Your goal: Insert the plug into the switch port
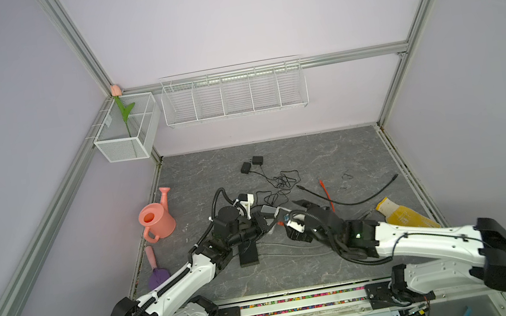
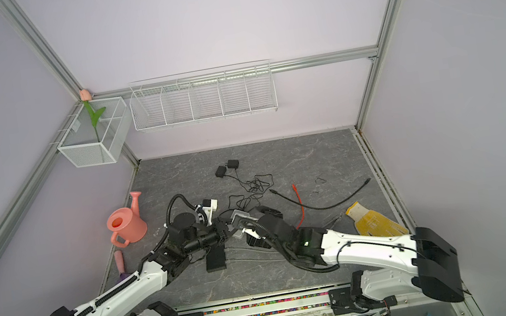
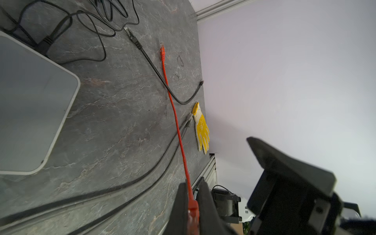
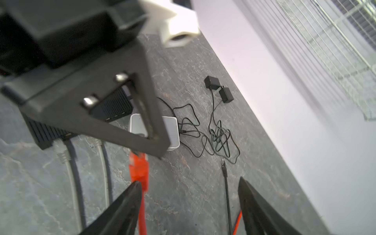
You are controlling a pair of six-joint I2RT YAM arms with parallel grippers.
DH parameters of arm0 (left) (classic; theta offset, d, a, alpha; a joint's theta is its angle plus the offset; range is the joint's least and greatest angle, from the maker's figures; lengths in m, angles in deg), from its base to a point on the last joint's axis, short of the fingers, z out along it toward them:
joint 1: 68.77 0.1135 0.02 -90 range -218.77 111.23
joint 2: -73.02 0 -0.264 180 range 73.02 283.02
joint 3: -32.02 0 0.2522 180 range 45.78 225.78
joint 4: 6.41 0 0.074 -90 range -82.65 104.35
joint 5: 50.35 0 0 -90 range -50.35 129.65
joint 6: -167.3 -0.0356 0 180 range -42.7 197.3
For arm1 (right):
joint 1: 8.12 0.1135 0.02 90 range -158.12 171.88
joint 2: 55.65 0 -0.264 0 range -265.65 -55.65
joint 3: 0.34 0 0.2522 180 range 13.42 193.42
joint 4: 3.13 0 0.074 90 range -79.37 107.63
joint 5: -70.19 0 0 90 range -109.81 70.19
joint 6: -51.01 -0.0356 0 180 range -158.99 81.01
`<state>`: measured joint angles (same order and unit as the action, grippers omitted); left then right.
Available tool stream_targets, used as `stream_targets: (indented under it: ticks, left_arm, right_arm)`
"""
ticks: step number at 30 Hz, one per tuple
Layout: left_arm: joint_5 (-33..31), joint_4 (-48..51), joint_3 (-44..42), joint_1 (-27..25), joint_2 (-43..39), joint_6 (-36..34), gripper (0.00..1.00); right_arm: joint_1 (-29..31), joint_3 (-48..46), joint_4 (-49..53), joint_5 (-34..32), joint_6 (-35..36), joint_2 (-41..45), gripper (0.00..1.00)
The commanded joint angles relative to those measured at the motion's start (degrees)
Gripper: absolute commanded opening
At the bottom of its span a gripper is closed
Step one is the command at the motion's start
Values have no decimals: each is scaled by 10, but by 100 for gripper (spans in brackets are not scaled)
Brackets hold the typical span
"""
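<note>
My left gripper covers the orange plug's tip, so next my right gripper takes the plug at its cable end, leaving the plug's tip free for the port.
My left gripper is shut on the orange plug; its orange cable trails away across the grey table. In the right wrist view the same plug sticks out below the left gripper's black finger, a short way from the black switch, which has two grey cables plugged in. My right gripper is open, one finger beside the plug and nothing between the jaws. In both top views the two grippers meet mid-table, left and right, just behind the switch.
A white box with a tangle of thin black wire lies beside the switch. A loose black cable, two power adapters, a yellow glove, a pink watering can and a purple trowel lie around.
</note>
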<state>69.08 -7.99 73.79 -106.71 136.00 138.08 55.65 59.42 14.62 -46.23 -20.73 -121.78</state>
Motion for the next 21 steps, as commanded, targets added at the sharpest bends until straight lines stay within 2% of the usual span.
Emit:
stream_targets:
  ticks: [1,5,10,18,21]
  left_arm:
    - [7,9,20,0,-3,-31,0]
    - [12,3,25,0,5,-35,0]
    - [14,-1,28,0,8,-35,0]
    - [15,5,29,0,0,-36,0]
    - [15,6,26,0,-4,-37,0]
  right_arm:
    - [-37,15,110,182,-48,47,79]
    - [-60,40,181,264,-21,37,74]
    - [-73,78,204,336,-12,-29,67]
    - [-80,114,179,333,-4,-99,56]
    - [-86,121,173,328,-2,-106,49]
